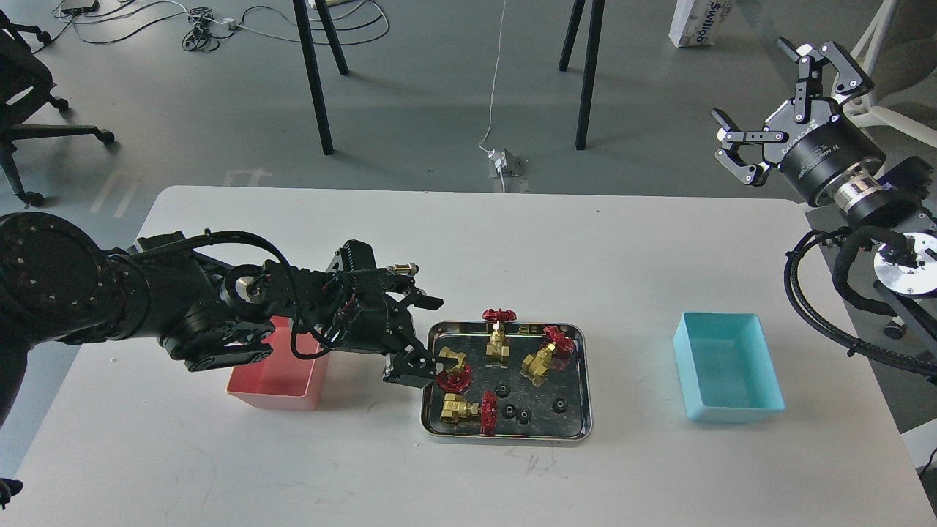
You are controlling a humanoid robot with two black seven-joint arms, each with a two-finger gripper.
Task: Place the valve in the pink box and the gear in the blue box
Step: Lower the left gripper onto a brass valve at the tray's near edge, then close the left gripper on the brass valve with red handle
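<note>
I have the valve at my left gripper (453, 370), and the red handwheel lies beside the front valve's brass body (456, 394), so I expect the valve to come free alone when lifted.
Four brass valves with red handwheels lie in a steel tray (505, 438): one upright at the back (499, 340), one at the right (542, 359), one at the left (452, 368), one at the front left (463, 410). Several tiny black gears (523, 415) sit in the tray's front half. My left gripper (427, 339) is open and low at the tray's left edge, its lower finger beside the left valve. The pink box (272, 382) is partly hidden under my left arm. The blue box (727, 366) stands empty at the right. My right gripper (760, 86) is open and raised off the table's right.
Chair and table legs (585, 73) and cables stand on the floor beyond the table's far edge. My right arm's hoses (812, 307) hang over the table's right edge near the blue box.
</note>
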